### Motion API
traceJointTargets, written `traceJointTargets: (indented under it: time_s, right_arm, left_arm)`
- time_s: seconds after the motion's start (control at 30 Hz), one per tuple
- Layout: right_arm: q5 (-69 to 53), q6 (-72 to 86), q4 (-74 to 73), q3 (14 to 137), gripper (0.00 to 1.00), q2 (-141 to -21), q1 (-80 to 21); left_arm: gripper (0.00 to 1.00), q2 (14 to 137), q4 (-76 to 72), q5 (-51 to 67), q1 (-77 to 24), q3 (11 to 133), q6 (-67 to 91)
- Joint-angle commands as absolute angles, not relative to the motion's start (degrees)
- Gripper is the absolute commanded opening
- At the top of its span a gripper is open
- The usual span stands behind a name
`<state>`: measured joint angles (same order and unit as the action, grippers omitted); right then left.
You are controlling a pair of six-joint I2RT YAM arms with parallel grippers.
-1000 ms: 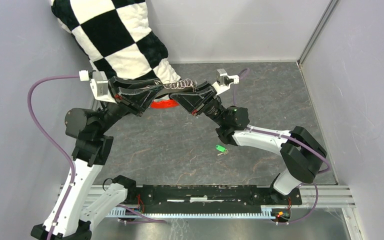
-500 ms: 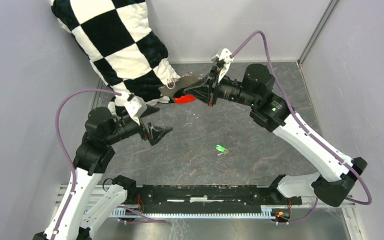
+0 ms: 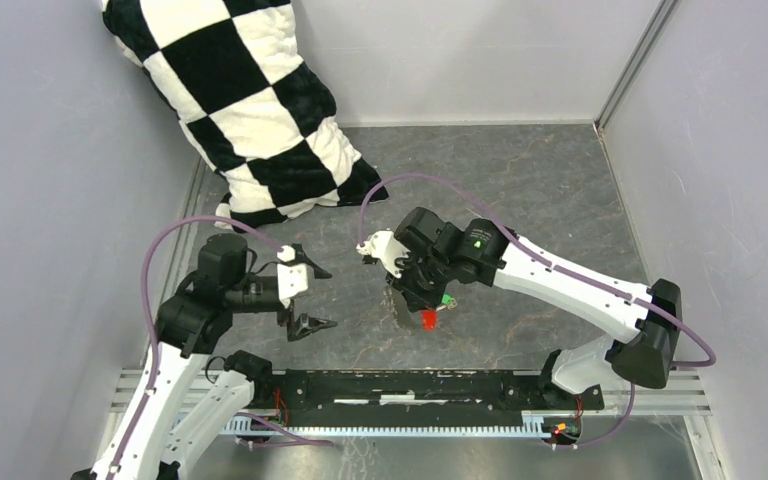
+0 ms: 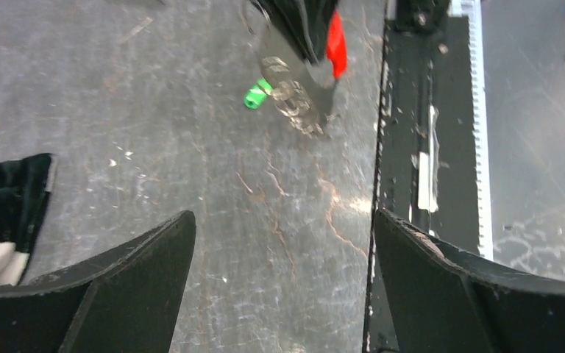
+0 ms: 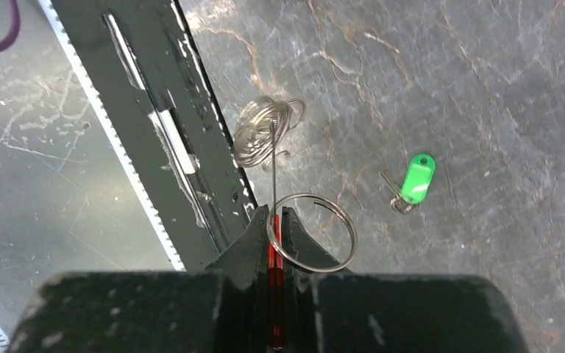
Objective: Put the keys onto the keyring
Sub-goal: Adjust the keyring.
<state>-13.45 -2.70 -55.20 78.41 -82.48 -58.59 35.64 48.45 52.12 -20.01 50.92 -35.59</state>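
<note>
The robot's right gripper is closed on the keyring's red tag beside the green-headed key, so it should first turn and hand the keyring to the open left gripper.
My right gripper is shut on the flat grey and red keyring, seen edge-on between the fingers. Its silver ring sticks out past the fingertips, and its thin grey sheet, seen edge-on, leads on to more silver loops. The green-headed key lies flat just right of the ring, apart from it. From above, the right gripper hovers beside the key with the red part of the thing it holds showing. My left gripper stands open and empty to the left, and its own camera shows the gripper facing the key.
A black-and-white checkered pillow leans in the back left corner. A black rail runs along the near edge, close to the hanging loops. Grey walls close in the left, back and right sides.
The left gripper opened, let go of the keyring and drew back to the front left. The right arm carried the keyring from beside the pillow to the front centre, next to the key.
</note>
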Motion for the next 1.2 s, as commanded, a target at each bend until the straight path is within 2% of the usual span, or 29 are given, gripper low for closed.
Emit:
traceJointTargets:
  time_s: [0.0,0.07,0.27,0.47,0.63,0.73,0.93,1.17]
  right_arm:
    - [-11.8,-0.4,-60.0,83.3,0.01,-82.2,-59.8]
    - [-15.4,2.0,-59.2,83.8,0.01,-82.5,-60.9]
    - [-25.0,9.9,-58.5,85.1,0.01,-84.6,-62.1]
    - [-26.8,12.0,-68.6,89.4,0.01,-88.9,-62.1]
    - [-30.6,14.5,-71.9,82.5,0.01,-88.7,-60.6]
    - [-32.7,15.6,-71.7,83.9,0.01,-89.3,-59.6]
    - [-40.6,19.8,-65.1,76.0,0.0,-88.5,-55.1]
    - [-49.6,25.8,-54.0,70.2,0.0,-88.6,-52.1]
  left_arm:
    - [0.94,35.7,55.0,57.9,-20.0,46.5,-49.9]
    - [0.92,35.4,54.4,59.9,-20.0,43.9,-53.4]
    - [0.87,34.8,35.5,67.8,-20.0,35.6,-41.7]
    - [0.79,40.4,31.8,77.2,-20.3,32.2,-49.4]
    - [0.78,42.6,31.8,76.8,-22.5,28.9,-61.5]
    - [0.74,43.4,31.8,76.3,-24.4,27.3,-67.7]
    - [0.72,48.1,31.8,75.1,-26.1,27.6,-73.0]
    - [0.62,52.8,31.9,73.7,-26.7,31.0,-71.6]
